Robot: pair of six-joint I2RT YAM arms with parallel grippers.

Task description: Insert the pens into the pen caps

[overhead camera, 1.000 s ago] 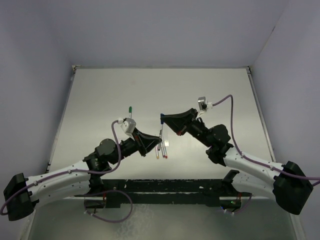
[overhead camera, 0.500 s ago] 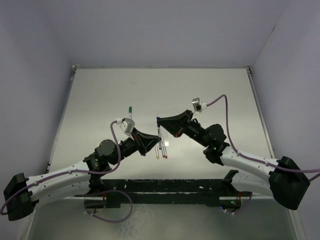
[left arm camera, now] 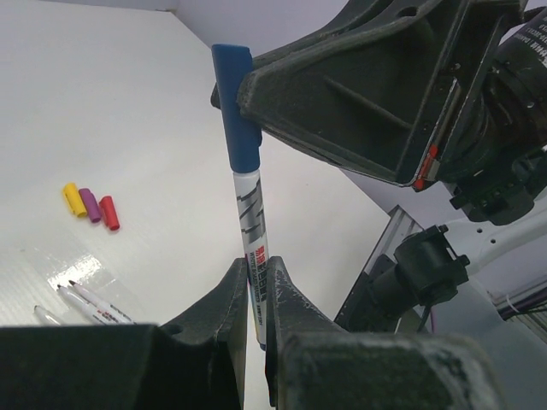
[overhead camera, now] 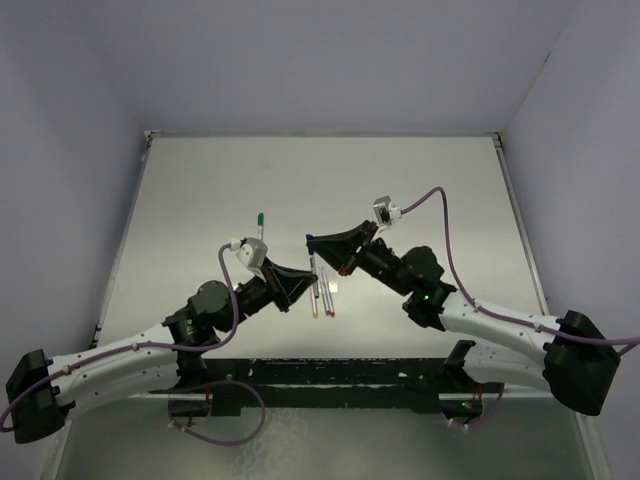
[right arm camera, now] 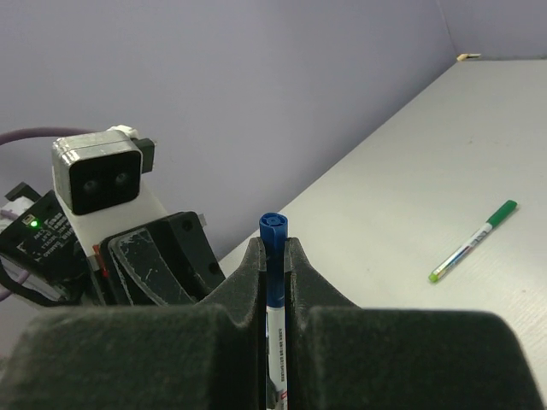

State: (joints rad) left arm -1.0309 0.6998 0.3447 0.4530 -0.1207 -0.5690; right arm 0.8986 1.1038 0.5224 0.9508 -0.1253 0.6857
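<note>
The blue cap (left arm camera: 243,152) is straight in line with the whitish pen's body (left arm camera: 250,205), so the robot's right gripper should keep pushing the cap down until it sits tight, and then let go.
My left gripper (overhead camera: 306,284) (left arm camera: 255,266) is shut on the lower barrel of a whitish pen (left arm camera: 254,218) and holds it upright above the table. A blue cap (left arm camera: 237,102) (right arm camera: 273,239) sits on the pen's top end. My right gripper (overhead camera: 313,244) (right arm camera: 273,249) is shut on that blue cap. A green pen (overhead camera: 259,222) (right arm camera: 473,242) with its green cap on lies further back on the table. Yellow (left arm camera: 74,198), purple (left arm camera: 90,205) and red (left arm camera: 109,213) caps lie side by side. Loose uncapped pens (left arm camera: 85,299) (overhead camera: 325,296) lie next to them.
The table's raised rim (overhead camera: 120,250) runs along the left side, with a matching rim on the right (overhead camera: 520,220). The purple walls stand close behind and beside the table. The left wrist camera (right arm camera: 102,179) is near my right gripper.
Both grippers have shifted a little to the left together. The right arm has reached further over, carrying the blue cap leftward above the pen in my left gripper.
</note>
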